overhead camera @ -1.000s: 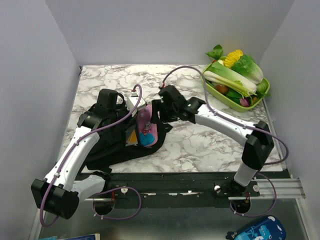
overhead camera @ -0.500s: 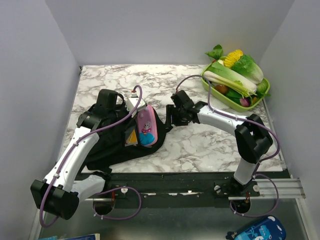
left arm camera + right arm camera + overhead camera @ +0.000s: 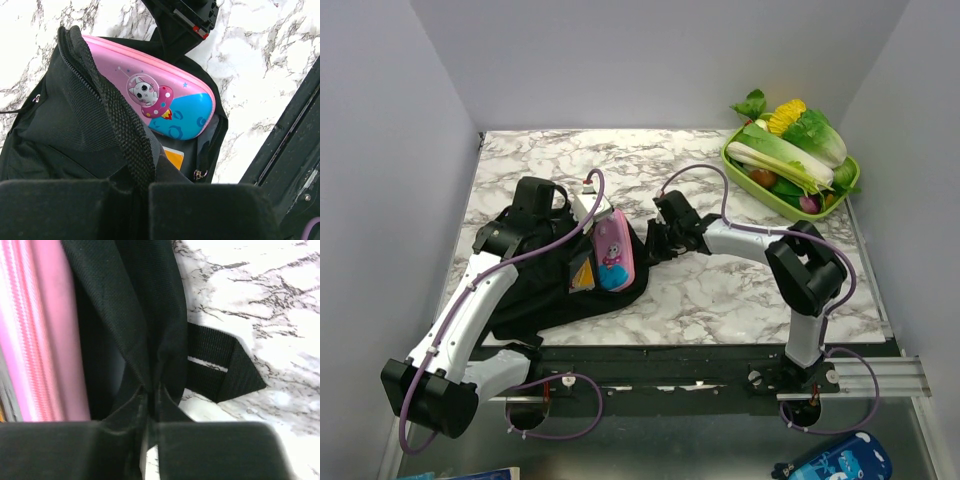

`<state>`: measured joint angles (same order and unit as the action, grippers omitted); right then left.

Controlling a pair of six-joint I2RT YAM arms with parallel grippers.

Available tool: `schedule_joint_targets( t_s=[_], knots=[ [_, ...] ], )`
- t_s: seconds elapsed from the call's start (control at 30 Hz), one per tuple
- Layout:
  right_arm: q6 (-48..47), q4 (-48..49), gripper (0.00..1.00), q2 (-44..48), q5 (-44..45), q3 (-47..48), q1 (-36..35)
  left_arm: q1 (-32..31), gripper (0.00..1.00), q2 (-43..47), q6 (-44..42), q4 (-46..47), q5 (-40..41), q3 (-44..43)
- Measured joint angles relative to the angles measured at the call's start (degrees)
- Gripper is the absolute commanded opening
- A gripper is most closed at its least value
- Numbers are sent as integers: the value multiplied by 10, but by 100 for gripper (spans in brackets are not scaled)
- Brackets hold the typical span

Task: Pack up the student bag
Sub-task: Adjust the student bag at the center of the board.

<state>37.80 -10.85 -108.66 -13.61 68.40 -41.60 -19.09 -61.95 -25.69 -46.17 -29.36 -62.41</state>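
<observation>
My right gripper should raise the right edge of the bag's opening and tilt the pencil case (image 3: 613, 252) deeper into the bag, because the case is lying flat in the bag's opening.
The black student bag (image 3: 542, 292) lies at the left of the marble table with its mouth open. A pink and blue pencil case (image 3: 612, 252) with a cat picture lies in the opening (image 3: 165, 100), over an orange item (image 3: 174, 157). My left gripper (image 3: 588, 208) is shut on the bag's upper zipper edge (image 3: 125, 135), its fingertips (image 3: 147, 187) pinching the fabric. At the bag's right edge my right gripper (image 3: 656, 240) is shut on a fold of black bag fabric (image 3: 145, 315). The fold runs down between its fingers (image 3: 148, 422). The pink case (image 3: 45, 330) shows just left of that fold.
A green tray (image 3: 852, 186) heaped with vegetables stands at the back right corner. A black webbing strap (image 3: 220, 370) of the bag lies on the marble beside my right gripper. A blue pouch (image 3: 835, 462) sits below the table's front rail.
My right gripper drew back from the pencil case, then came in low at the bag's right edge and closed on its fabric. The left arm has kept still.
</observation>
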Motion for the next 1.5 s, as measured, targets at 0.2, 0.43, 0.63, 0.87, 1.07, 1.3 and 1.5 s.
schedule_joint_targets(
  t_s=[0.2,0.43,0.63,0.87,1.07,1.3,1.5],
  knots=[
    [13,21,0,9,-17,-17,4,0,2,0,0,-3,0,0],
    [-7,-25,1,106,-4,16,4,0,2,1,-1,-2,0,0],
    [-19,-33,1,198,4,35,4,-3,3,6,-1,6,-1,-6],
    [-8,-11,1,206,6,-101,9,-3,3,-2,-2,12,2,-9],
    [-2,7,4,228,-9,-150,8,-3,6,-27,4,11,27,-43],
    [-18,17,40,249,-10,-144,9,-7,9,-51,26,14,21,-80],
    [-49,-43,41,248,63,-106,9,-17,9,-48,29,25,5,-50]
  ],
)
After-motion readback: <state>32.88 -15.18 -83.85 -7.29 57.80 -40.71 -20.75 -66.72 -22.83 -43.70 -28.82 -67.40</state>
